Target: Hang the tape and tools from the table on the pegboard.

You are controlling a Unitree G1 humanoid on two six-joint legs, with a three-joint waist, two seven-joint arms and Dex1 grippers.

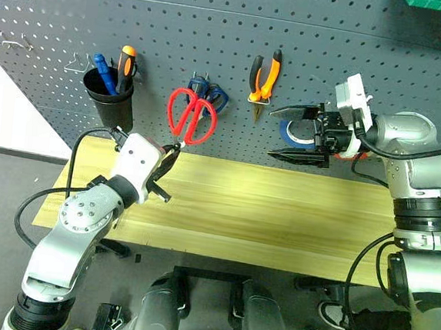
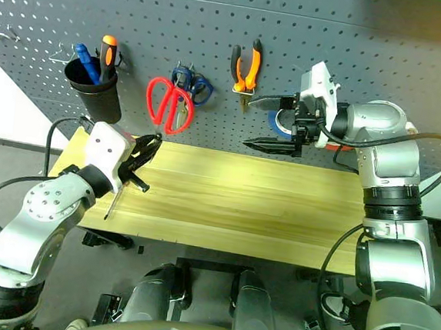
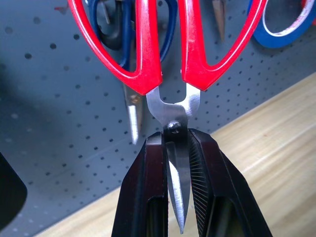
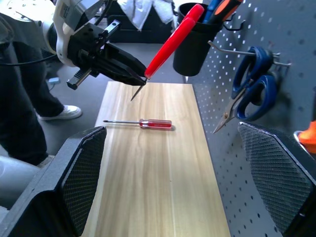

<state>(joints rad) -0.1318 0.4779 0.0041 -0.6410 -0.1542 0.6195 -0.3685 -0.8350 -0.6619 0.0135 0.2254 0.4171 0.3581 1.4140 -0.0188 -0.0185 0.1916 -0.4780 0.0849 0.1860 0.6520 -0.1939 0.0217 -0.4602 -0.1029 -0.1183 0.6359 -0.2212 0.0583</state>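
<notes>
The red-handled scissors' open loops (image 1: 181,110) are facing the blue-handled scissors' hook (image 1: 200,76), so the robot's left gripper goes on moving in until the hook is through the loops.
My left gripper (image 1: 171,157) is shut on the blades of the red-handled scissors (image 1: 191,116). It holds them handles up over the table's (image 1: 278,216) left end, in front of the pegboard (image 1: 217,26) and short of it. The orange-and-black pliers (image 1: 264,76) hang on a hook. The slim red-handled screwdriver (image 4: 155,123) lies on the table near the left arm. My right gripper (image 1: 294,133) is open and empty, held level in front of a blue tape roll (image 1: 291,130). The tape is in view.
Blue-handled scissors (image 1: 213,96) hang just behind the red ones. A black cup (image 1: 110,97) holding blue and orange-black screwdrivers hangs at the board's left. Bare hooks (image 1: 15,41) stand further left. A red roll (image 1: 354,154) sits behind the right wrist. A person's shoe (image 4: 64,112) is on the floor.
</notes>
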